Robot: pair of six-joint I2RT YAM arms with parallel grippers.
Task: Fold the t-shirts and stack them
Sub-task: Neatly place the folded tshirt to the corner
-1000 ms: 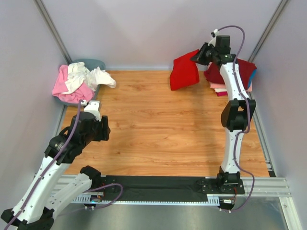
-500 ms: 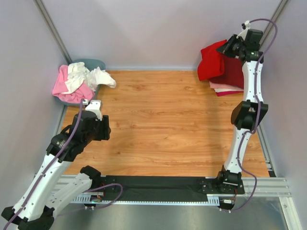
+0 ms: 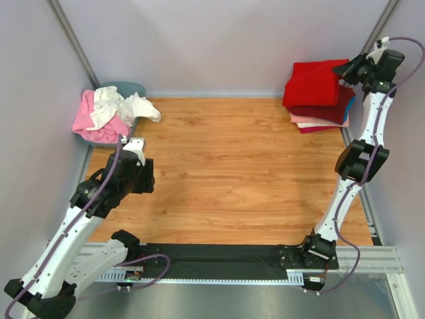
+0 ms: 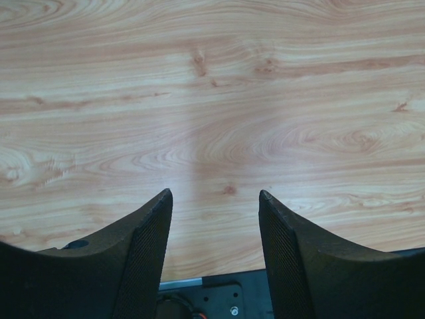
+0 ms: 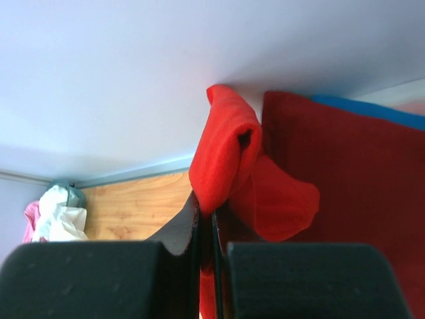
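Note:
I should now pull the pinched edge with my right gripper to the blue edge (image 3: 348, 106) and let go there, as the bright red t-shirt (image 3: 311, 84) is lying over the dark red shirt.
My right gripper (image 3: 346, 69) is shut on the edge of the folded bright red t-shirt (image 3: 315, 82), which lies over the stack at the table's far right corner. In the right wrist view the red cloth (image 5: 229, 159) is pinched between the jaws of my right gripper (image 5: 213, 211). Under it lie a dark red shirt (image 3: 319, 111), a pink one (image 3: 313, 122) and a blue edge (image 3: 351, 102). Crumpled pink (image 3: 89, 116) and white (image 3: 123, 105) shirts fill the grey tub (image 3: 131, 88) at far left. My left gripper (image 3: 136, 147) is open and empty above bare wood (image 4: 214, 196).
Pale walls close the table at the back and sides, the right arm close to the right wall. A black base rail (image 3: 219, 256) runs along the near edge. The wooden table top (image 3: 232, 166) spans between tub and stack.
My right gripper carried the bright red shirt rightward and back, from hanging left of the stack to spread on top of it. The left arm shifted only slightly.

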